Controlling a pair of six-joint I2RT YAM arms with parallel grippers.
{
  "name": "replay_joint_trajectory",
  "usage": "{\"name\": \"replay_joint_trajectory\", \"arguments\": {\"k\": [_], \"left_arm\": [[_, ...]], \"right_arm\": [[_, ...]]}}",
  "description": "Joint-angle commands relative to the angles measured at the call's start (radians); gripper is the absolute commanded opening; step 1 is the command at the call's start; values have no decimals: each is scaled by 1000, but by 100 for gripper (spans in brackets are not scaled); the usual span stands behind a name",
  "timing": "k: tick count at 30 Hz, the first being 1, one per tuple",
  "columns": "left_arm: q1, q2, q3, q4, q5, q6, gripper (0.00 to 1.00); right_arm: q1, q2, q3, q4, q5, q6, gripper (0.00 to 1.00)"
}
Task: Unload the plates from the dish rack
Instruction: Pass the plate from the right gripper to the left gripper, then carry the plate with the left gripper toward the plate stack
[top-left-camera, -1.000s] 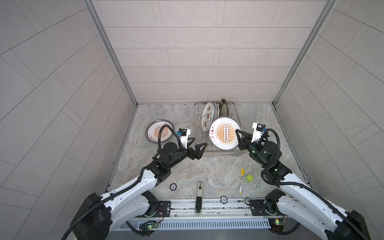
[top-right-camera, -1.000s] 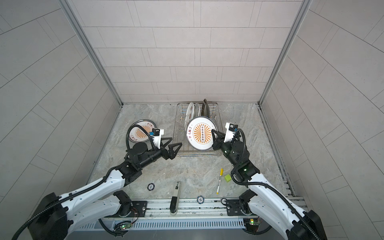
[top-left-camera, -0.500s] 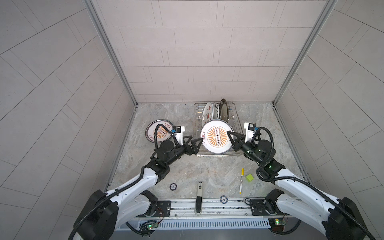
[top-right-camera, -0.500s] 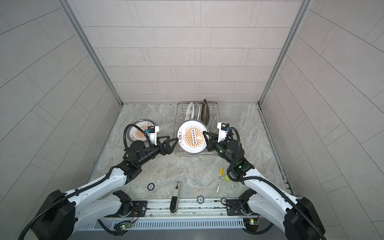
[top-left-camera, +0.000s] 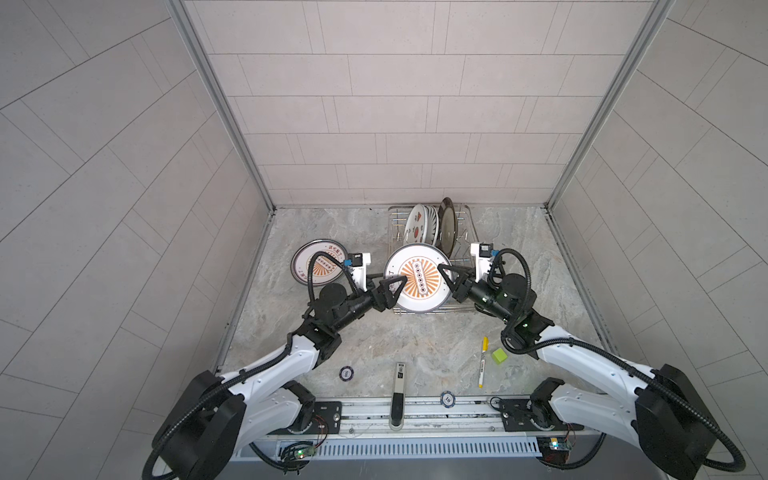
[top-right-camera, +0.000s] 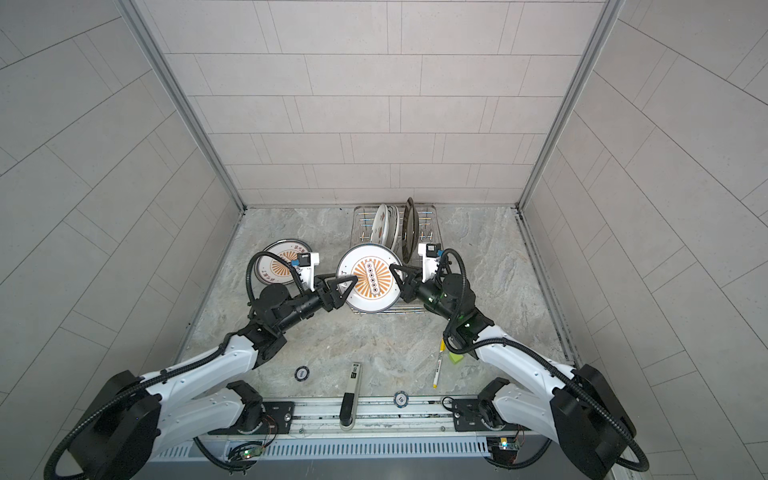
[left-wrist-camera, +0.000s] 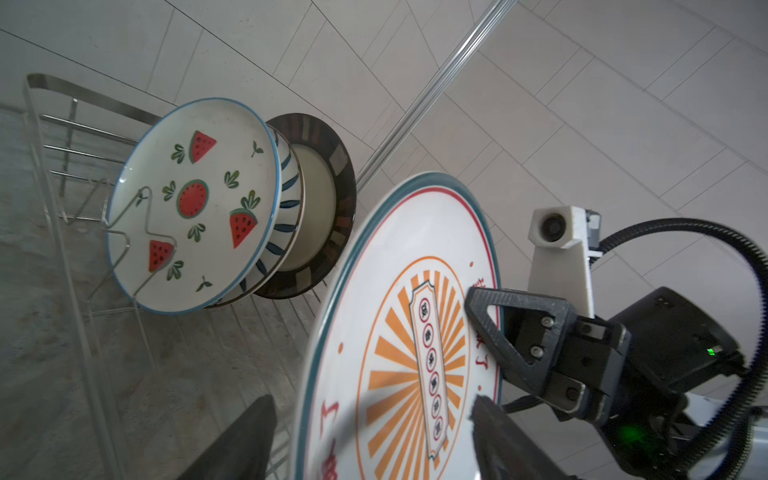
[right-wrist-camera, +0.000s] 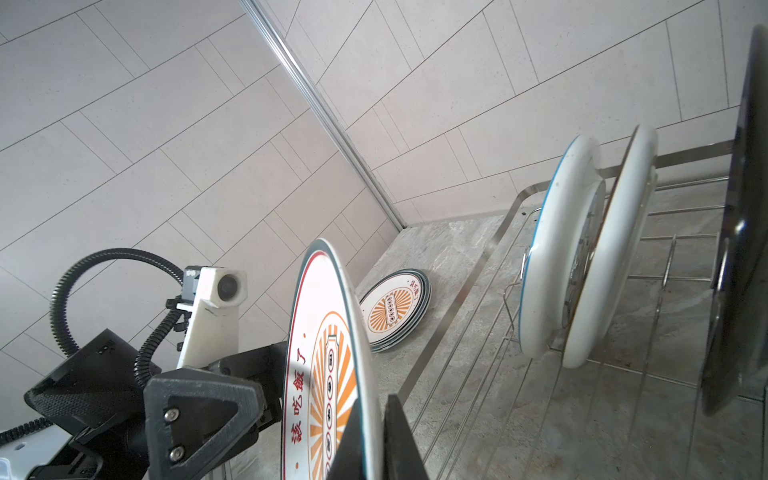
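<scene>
Next, I close my left gripper on the sunburst plate's free rim (top-left-camera: 387, 272) before my right gripper opens and backs off, because the stack (top-left-camera: 312, 261) is on my left gripper's side.
My right gripper (top-left-camera: 445, 279) is shut on the right rim of a white plate with an orange sunburst (top-left-camera: 417, 282), held on edge above the front of the chrome dish rack (top-left-camera: 468, 226). My left gripper (top-left-camera: 394, 286) straddles that plate's left rim. In the left wrist view its fingers (left-wrist-camera: 249, 440) stand apart on either side of the sunburst plate (left-wrist-camera: 399, 332), open. A watermelon plate (left-wrist-camera: 195, 203), a navy-striped plate (left-wrist-camera: 289, 195) and a brown-rimmed plate (left-wrist-camera: 322, 208) stand in the rack. A stack of sunburst plates (top-left-camera: 318, 268) lies on the table left of the rack.
Near the front right lie a yellow marker (top-left-camera: 482, 361) and a green cube (top-left-camera: 499, 356). Two poker chips (top-left-camera: 346, 373) (top-left-camera: 447, 399) and a black-and-white tool (top-left-camera: 398, 388) sit by the front rail. Tiled walls close in the table on three sides.
The right gripper has carried the sunburst plate left, towards the left arm. The left gripper has come up to the plate's left rim and its jaws have narrowed around it.
</scene>
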Motion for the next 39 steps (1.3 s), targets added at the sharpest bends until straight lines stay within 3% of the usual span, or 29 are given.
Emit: {"name": "replay_joint_trajectory", "arguments": {"k": [1,10,22,28,35,37,39], "left_arm": [[3,-1,-14,78,36,-22,59],[10,0,-20,92,58,-30,32],[32,7,-26,83,27,-87,7],[59,37,-33,140,19,-140,0],[72,39,-44,160,0,-163,0],[74,33,-45,153,-7,-165,0],[76,28,-42,143,-9,-165,0]], "right_arm": [[3,10,43,72,-9,12,9],[3,106,83,69,-5,4,9],[9,145,100,27,-8,-12,13],[32,146,143,-28,-21,-39,23],[40,132,143,-62,-9,-58,35],[39,131,144,-71,-5,-58,40],[41,128,144,-79,-3,-61,52]]}}
